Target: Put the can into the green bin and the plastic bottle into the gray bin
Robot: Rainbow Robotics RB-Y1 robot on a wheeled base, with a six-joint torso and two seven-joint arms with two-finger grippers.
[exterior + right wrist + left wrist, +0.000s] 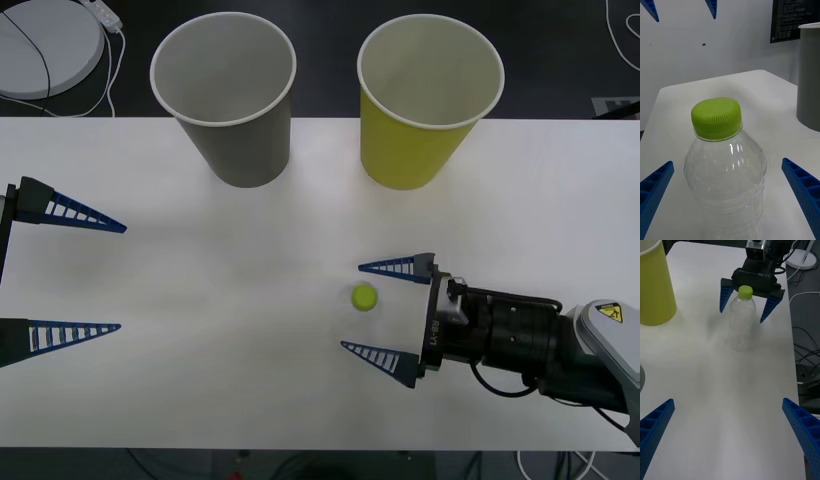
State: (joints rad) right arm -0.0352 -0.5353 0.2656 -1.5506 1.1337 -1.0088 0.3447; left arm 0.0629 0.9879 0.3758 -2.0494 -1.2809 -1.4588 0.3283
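Observation:
The plastic bottle [365,297] will lean over against the inside of the bin when the robot drops it in, because the gray bin's opening [223,69] is much wider than the bottle.
The plastic bottle [364,297] stands upright on the white table, clear and ribbed with a yellow-green cap. My right gripper [352,307] is open, one finger on each side of the bottle, not touching it. The right wrist view shows the bottle [724,168] close up between those fingers. At the table's far edge stand the gray bin [222,100] and, to its right, the green bin [425,100]. My left gripper [122,277] hangs open at the left side, holding nothing. Its wrist view shows the bottle [741,322] and the right gripper [741,315]. The can is out of view.
A round white object [45,45] with a cable lies behind the table's back left corner. Bare table [230,300] spreads between the two grippers. Cables [805,345] trail on the floor past the table's edge.

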